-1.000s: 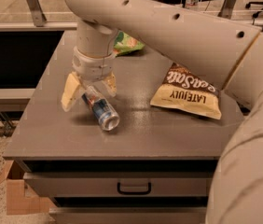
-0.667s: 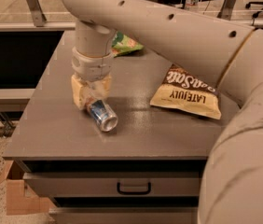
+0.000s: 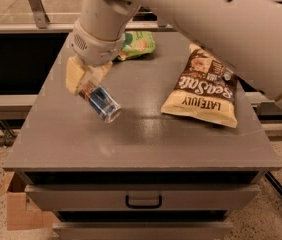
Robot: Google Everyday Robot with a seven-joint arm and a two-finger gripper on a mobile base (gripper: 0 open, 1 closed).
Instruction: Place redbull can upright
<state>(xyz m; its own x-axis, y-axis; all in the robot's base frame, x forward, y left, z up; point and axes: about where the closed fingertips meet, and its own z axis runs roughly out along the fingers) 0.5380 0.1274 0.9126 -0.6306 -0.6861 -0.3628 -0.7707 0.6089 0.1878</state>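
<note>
My gripper is holding the can with the redbull can's silver end [image 3: 111, 111] slanting down toward the table. My gripper should turn level to bring the can upright before putting it down on the grey table top [image 3: 128, 114].
The redbull can [image 3: 101, 103] is a slim blue and silver can, tilted with its silver end pointing down to the right, held a little above the grey table top [image 3: 141, 134]. My gripper [image 3: 83, 81] is at the left part of the table, its cream fingers [image 3: 73, 74] shut on the can's upper end. The big white arm reaches in from the upper right and hides the far right corner of the table.
A cream and brown chip bag [image 3: 203, 89] lies flat at the right of the table. A green bag [image 3: 137, 44] lies at the far edge behind the gripper. A drawer with a black handle [image 3: 143, 202] is below the front edge. A cardboard box [image 3: 18, 211] sits on the floor at the left.
The fingers have closed on the can. The can has risen off the table and now hangs tilted in the gripper, a little to the left of where it lay.
</note>
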